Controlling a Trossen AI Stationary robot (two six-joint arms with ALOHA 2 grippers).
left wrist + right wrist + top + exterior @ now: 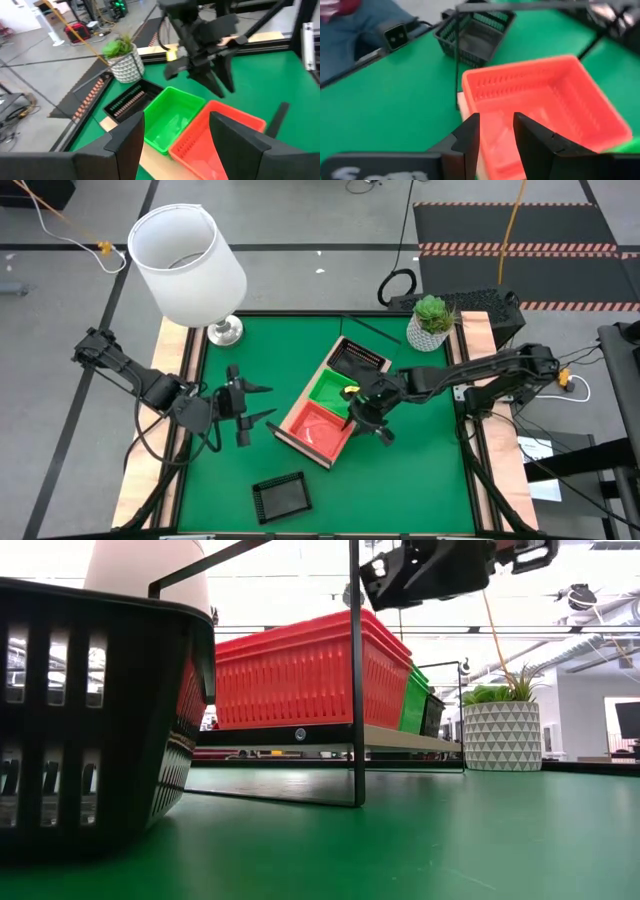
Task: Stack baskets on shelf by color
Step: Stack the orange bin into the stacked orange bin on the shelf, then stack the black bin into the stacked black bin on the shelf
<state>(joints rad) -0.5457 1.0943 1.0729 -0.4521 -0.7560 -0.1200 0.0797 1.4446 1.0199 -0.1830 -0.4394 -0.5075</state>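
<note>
Next, my left gripper lifts the front black basket (282, 497) and passes it to my right gripper, because that basket is on my left gripper's side, far from the shelf's black basket (358, 360).
The shelf (292, 434), a wood board in a thin dark frame, lies slantwise mid-table. On it stand a black basket (358, 360) at the far end, a green basket (328, 392) in the middle and an orange-red basket (320, 430) at the near end. Another black basket (280, 497) rests by its bottom on the green mat near the front edge. My right gripper (496, 135) hovers open over the orange-red basket (545, 95), nothing between its fingers. My left gripper (175, 150) waits open to the left of the shelf.
A white lamp (190, 265) stands at the table's far left and a potted plant (432, 320) at the far right. The shelf's thin dark frame (456, 60) rises above the baskets. Bare green mat (420, 480) lies at the near right.
</note>
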